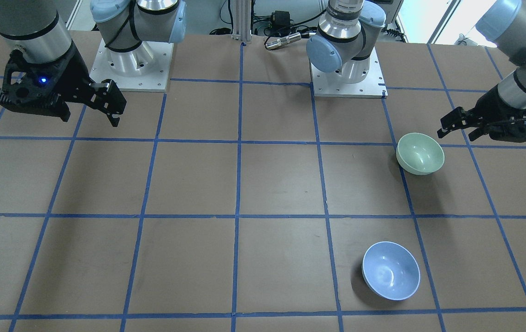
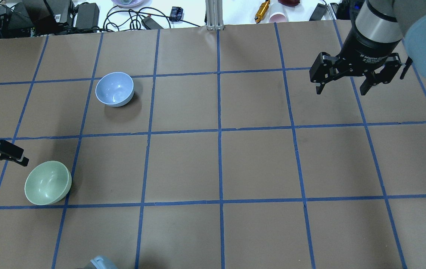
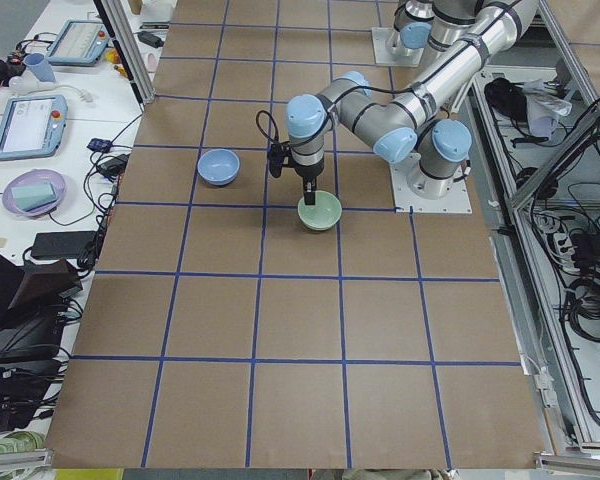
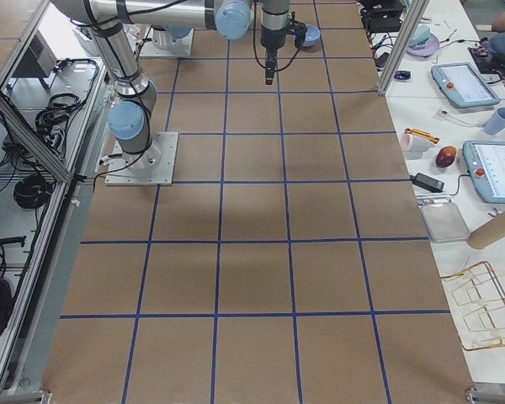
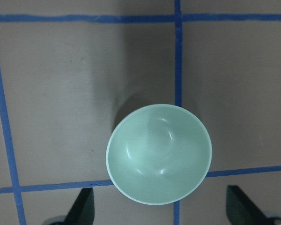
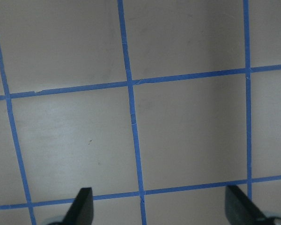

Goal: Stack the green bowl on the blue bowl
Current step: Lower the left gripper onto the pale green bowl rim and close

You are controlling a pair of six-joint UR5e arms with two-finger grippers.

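Note:
The green bowl gets narrower toward its base and the blue bowl is empty. The green bowl will fit down inside the blue bowl when I lower it.
The green bowl stands upright and empty on the table near the robot's left side; it also shows in the overhead view and sits in the middle of the left wrist view. The blue bowl stands upright and empty farther from the robot, apart from the green one, and shows in the overhead view. My left gripper is open and empty, hovering above and beside the green bowl; its fingertips straddle the bowl's near rim in the wrist view. My right gripper is open and empty, high over the table's other half.
Blue tape lines grid the brown table. The two arm bases stand at the robot's edge. Cables, power bricks and small items lie beyond the far edge. Teach pendants and a purple bowl sit on the side bench.

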